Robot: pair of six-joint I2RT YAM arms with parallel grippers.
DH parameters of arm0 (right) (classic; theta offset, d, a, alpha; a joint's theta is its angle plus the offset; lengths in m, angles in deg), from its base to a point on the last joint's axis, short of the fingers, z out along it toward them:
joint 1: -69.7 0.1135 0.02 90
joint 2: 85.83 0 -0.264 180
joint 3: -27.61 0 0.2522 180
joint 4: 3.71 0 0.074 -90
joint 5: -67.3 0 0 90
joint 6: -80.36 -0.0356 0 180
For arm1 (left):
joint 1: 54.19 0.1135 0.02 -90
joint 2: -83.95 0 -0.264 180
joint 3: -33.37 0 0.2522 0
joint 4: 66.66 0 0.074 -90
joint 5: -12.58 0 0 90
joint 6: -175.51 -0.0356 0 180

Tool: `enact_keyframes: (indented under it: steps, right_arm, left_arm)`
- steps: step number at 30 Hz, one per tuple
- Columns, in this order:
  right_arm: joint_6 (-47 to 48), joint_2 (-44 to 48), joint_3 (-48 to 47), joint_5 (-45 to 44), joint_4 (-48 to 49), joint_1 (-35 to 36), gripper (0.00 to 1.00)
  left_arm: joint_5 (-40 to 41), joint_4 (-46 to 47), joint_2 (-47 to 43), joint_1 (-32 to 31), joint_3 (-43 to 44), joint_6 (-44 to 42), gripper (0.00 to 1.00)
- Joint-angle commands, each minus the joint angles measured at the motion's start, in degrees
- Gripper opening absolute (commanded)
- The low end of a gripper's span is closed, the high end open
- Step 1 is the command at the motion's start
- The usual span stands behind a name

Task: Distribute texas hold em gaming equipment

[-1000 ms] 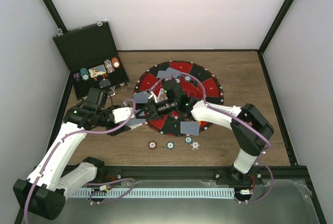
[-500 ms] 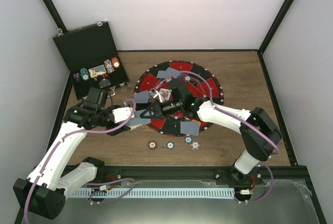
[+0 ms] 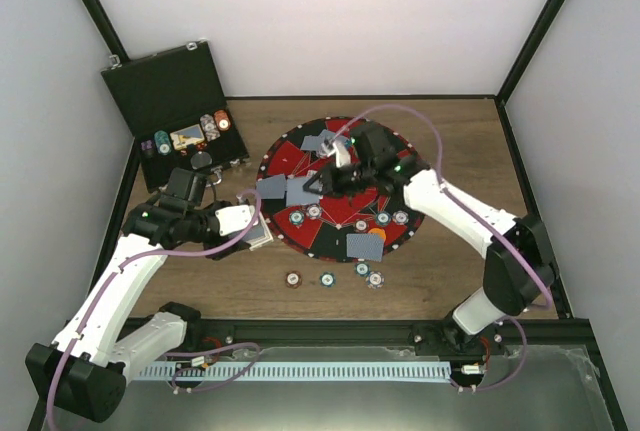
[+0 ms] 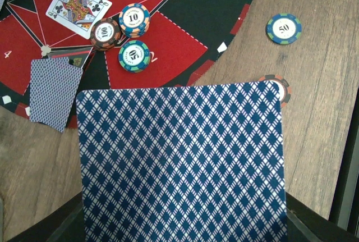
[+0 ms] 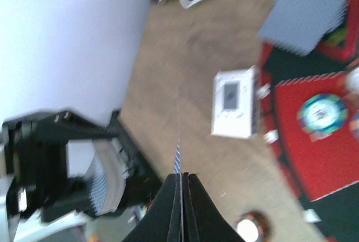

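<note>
The red space beside the face-up card [image 4: 78, 9] is free, so my right gripper should go on carrying its one card until it gets there before it lets the card go face up.
My left gripper [image 3: 250, 231] hovers at the mat's left edge, shut on a stack of blue-backed playing cards [image 4: 182, 166] that hides its fingers. My right gripper [image 5: 180, 176] is over the middle of the round mat [image 3: 400, 166], shut on a single card [image 5: 177, 160] seen edge-on. Face-down cards [image 3: 300, 191] and chips [image 3: 313, 212] lie on the mat. In the left wrist view, three chips [image 4: 134, 19] sit by a face-up queen [image 4: 78, 9]. Several chips [image 3: 327, 278] lie on the wood in front of the mat.
The black hinged case [image 3: 160, 86] stands open at the back left with chips [image 3: 215, 126] in its tray. A brown chip [image 4: 279, 83] peeks out behind the held stack. Black frame posts border the table on both sides.
My right gripper closed on a card at the left gripper's stack and pulled back right and away, over the mat's middle. The left arm and its stack stayed put.
</note>
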Motion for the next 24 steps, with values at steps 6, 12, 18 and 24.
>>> enact_keyframes:
  steps: [6, 12, 18, 24]
  right_arm:
    - [17.4, -10.5, -20.4, -48.8, -28.9, 0.7, 0.01]
    - [23.8, -22.0, -28.0, -83.6, -31.2, 9.1, 0.01]
    - [38.7, -26.2, -20.9, -97.1, -13.9, 13.8, 0.01]
    - [43.3, -30.1, -16.1, -96.0, -7.2, 14.1, 0.01]
  left_arm:
    - [-1.5, 0.7, 0.0, -0.1, 2.0, 0.8, 0.16]
    - [-0.9, -0.2, -0.1, 0.0, 2.3, 1.1, 0.16]
    - [-1.2, -0.5, -0.4, 0.0, 2.7, 1.4, 0.16]
    - [-1.0, -0.8, -0.7, -0.1, 2.9, 1.5, 0.17]
